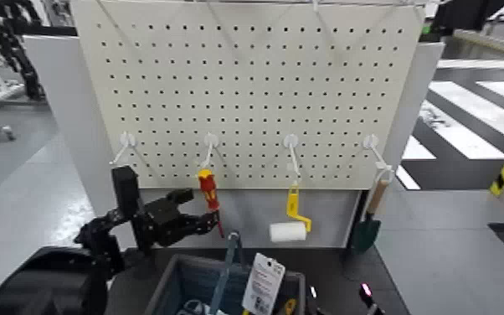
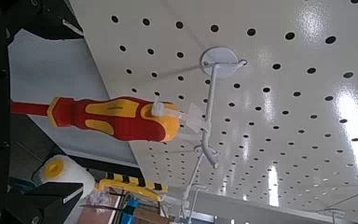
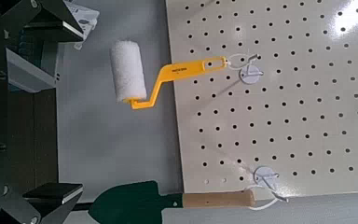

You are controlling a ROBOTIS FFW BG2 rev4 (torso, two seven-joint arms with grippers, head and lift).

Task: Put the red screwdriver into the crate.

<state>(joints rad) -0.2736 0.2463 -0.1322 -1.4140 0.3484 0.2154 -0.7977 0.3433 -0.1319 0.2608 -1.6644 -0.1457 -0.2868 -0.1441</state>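
The red screwdriver (image 1: 209,191) is hanging over the hook by a pale loop (image 2: 189,121). The loop will come off the hook and stay on the screwdriver's handle when I pull.
The red screwdriver (image 1: 208,189) hangs shaft down from the second hook of the pegboard (image 1: 247,84). In the left wrist view it (image 2: 121,116) fills the middle, with its yellow cap at the hook. My left gripper (image 1: 198,211) is open right beside the screwdriver's shaft, fingers reaching towards it and holding nothing. The dark grey-blue crate (image 1: 180,281) with a white tag (image 1: 264,283) stands below, at the front. My right gripper (image 3: 70,107) is open and empty, low at the front right, facing the pegboard.
A yellow-handled white paint roller (image 1: 289,224) hangs on the third hook and also shows in the right wrist view (image 3: 130,70). A wooden-handled green trowel (image 1: 369,219) hangs on the fourth hook. The first hook (image 1: 126,144) is bare. Some items lie in the crate.
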